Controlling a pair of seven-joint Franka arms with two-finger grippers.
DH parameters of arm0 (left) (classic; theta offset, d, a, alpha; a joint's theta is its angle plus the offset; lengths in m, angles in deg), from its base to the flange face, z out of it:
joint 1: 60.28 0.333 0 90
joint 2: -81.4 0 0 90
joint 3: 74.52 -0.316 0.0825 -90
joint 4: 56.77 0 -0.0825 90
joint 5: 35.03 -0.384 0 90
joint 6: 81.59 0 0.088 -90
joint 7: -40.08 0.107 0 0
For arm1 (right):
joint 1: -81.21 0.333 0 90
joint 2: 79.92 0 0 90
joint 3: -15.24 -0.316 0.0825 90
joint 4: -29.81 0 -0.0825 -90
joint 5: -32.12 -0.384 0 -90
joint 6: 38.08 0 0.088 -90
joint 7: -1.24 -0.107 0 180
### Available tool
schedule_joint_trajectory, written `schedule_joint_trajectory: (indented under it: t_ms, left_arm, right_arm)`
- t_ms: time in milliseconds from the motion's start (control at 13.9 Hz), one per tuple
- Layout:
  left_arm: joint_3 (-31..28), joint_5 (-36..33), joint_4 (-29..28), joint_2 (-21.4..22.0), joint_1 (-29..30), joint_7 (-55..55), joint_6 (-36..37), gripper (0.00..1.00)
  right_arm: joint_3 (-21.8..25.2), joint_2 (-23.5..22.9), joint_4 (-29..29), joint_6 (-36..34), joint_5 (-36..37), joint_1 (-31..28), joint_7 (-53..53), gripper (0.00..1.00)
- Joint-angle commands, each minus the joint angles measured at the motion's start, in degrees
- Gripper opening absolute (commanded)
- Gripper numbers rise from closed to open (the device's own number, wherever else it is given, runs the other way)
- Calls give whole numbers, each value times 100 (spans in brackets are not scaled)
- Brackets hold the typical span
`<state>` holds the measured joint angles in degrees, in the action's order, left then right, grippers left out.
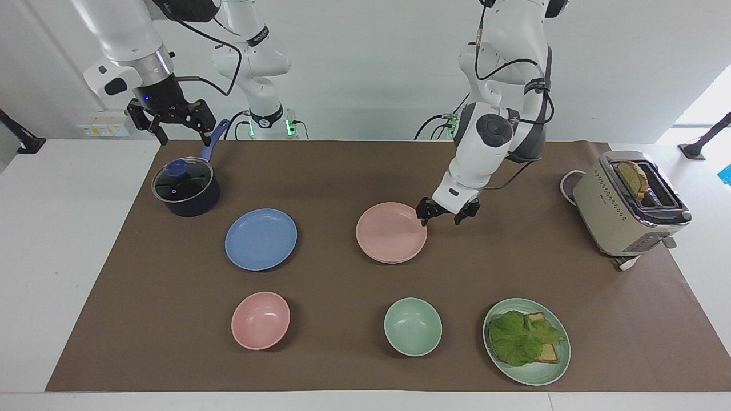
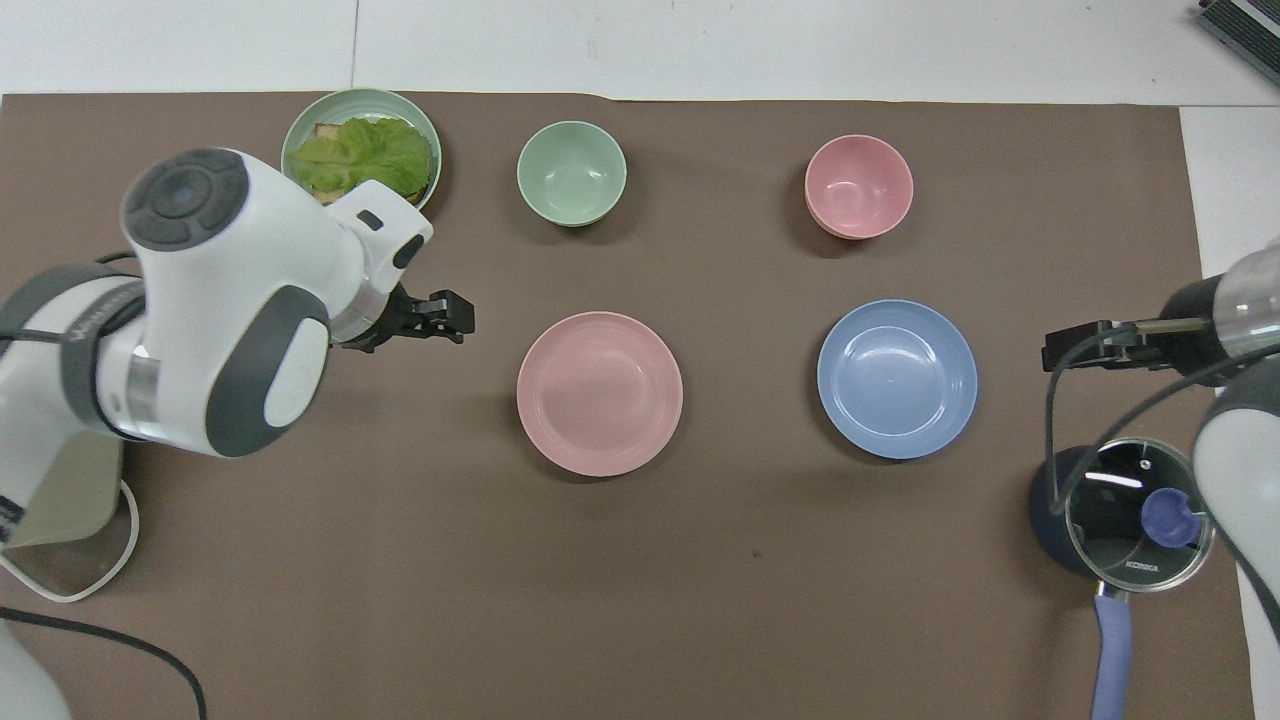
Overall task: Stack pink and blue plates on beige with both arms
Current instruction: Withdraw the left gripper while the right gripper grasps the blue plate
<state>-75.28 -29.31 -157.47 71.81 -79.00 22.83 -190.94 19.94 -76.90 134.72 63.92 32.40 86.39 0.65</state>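
My gripper will make the blue plate (image 2: 897, 379) nest and almost hide the pink plate when it stacks them, because the blue plate matches the pink plate's round rim (image 2: 673, 394).
The pink plate (image 1: 392, 232) (image 2: 600, 393) lies flat on the beige plate, of which only a thin pale rim (image 1: 394, 262) shows under the pink plate's edge farthest from the robots. My left gripper (image 1: 442, 214) (image 2: 462, 318) hangs open and empty well above the mat, beside the pink plate toward the left arm's end. The blue plate (image 1: 261, 239) (image 2: 897, 379) rests alone on the mat, toward the right arm's end. My right gripper (image 1: 174, 128) (image 2: 1075, 350) is open and empty, raised near the pot, on the side away from its handle.
A dark pot with a glass lid (image 1: 185, 185) stands by the right arm. A pink bowl (image 1: 260, 320), a green bowl (image 1: 413, 326) and a green plate with lettuce and toast (image 1: 526, 341) line the mat's edge farthest from the robots. A beige toaster (image 1: 628, 202) sits at the left arm's end.
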Motion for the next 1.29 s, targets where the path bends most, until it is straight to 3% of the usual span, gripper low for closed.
schedule_joint_trajectory:
  t_ms: [0, 432, 791, 1079, 1151, 1223]
  left_arm:
    - [24, -98, 138, 299, 403, 537, 580, 100]
    - [-29, -414, 243, 941, 1071, 1434, 1301, 100]
    - [-29, -476, 402, 1372, 1510, 1724, 1644, 100]
    - [-29, -476, 411, 1416, 1520, 1716, 1680, 100]
    - [-29, -476, 411, 1416, 1520, 1716, 1680, 100]
    - [-29, -476, 411, 1425, 1520, 1708, 1654, 100]
  right_arm:
    - [4, -459, 415, 661, -81, -62, 366, 100]
    - [4, -1066, 1408, 2410, -116, -193, 446, 100]
    - [4, -1462, 1637, 2921, -160, -290, 552, 100]
    - [-5, -1568, 1673, 3054, -518, -396, 622, 100]
    - [4, -1568, 1681, 3045, -546, -396, 631, 91]
    - [-5, -1577, 1681, 3045, -555, -405, 648, 68]
